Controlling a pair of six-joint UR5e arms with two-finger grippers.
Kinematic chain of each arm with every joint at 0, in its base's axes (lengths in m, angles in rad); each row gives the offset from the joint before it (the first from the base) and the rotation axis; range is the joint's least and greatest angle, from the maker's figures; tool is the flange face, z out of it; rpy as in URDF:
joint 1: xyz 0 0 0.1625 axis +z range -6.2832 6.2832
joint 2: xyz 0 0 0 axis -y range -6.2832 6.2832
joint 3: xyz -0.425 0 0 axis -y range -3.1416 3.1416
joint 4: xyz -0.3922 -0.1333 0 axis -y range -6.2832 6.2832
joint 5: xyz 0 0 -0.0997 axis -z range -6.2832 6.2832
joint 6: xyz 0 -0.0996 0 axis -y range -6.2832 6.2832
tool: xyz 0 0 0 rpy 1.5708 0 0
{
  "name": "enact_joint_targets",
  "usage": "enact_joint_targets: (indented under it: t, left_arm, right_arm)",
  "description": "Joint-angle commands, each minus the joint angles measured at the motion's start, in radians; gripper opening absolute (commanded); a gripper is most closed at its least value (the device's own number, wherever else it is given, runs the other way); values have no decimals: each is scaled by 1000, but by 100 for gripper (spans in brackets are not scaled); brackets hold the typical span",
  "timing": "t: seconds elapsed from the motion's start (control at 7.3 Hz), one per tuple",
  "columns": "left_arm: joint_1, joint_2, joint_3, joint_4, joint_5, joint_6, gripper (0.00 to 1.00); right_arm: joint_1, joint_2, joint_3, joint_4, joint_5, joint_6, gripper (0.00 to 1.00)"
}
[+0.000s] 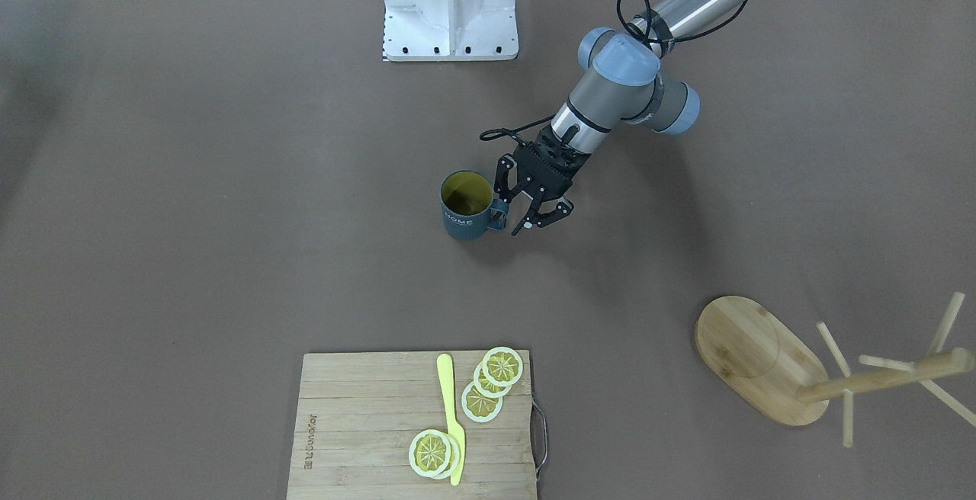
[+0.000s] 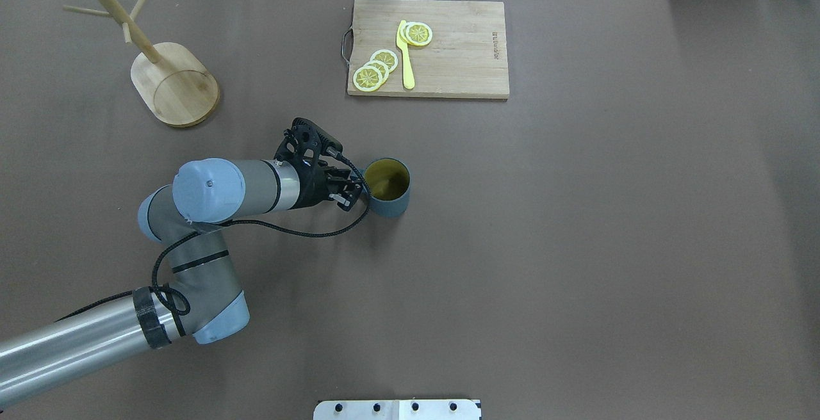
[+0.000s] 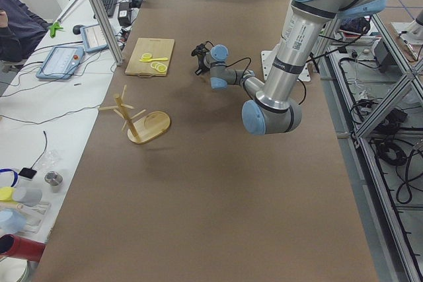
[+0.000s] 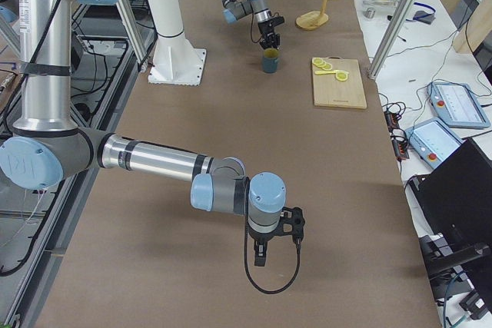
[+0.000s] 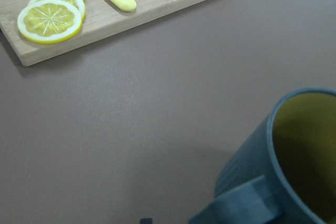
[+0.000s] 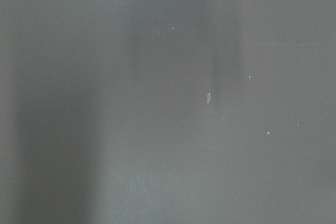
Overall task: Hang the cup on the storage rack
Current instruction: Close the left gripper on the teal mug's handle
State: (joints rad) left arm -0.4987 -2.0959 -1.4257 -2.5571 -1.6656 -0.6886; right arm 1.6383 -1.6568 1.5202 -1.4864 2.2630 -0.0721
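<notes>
The cup's opening is much wider than the rack's slim peg (image 1: 884, 363). I expect the dark blue-grey cup (image 1: 468, 207) will slide over the peg when I push it.
The dark blue-grey cup (image 1: 467, 206) stands upright mid-table with its yellowish inside showing; it also shows in the overhead view (image 2: 387, 187) and the left wrist view (image 5: 294, 161). Its handle (image 5: 247, 203) points at my left gripper (image 1: 526, 214), which is low, part open and closing on the handle; I cannot tell whether it touches. The bamboo storage rack (image 1: 751, 351) stands apart on the table's far left side (image 2: 174, 84), its pegs empty. My right gripper (image 4: 261, 255) hangs open over bare table far from the cup.
A wooden cutting board (image 2: 448, 55) with lemon slices (image 2: 375, 69) and a yellow knife (image 2: 405, 55) lies beyond the cup. The robot's white base plate (image 1: 450, 8) is at the near edge. The right wrist view shows only brown table.
</notes>
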Motion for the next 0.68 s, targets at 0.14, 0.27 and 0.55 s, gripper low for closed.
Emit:
enact_joint_targets:
  t: [0.14, 0.27, 0.55]
  left_arm:
    - [2, -7, 1, -3, 1, 0, 41]
    - [5, -9, 1, -3, 3, 0, 38]
    - [9, -9, 2, -11, 3, 0, 30]
  right_arm:
    - [0, 0, 0, 0, 1, -2, 100]
    - [0, 0, 0, 0, 1, 0, 100]
    - [0, 0, 0, 0, 0, 0, 100]
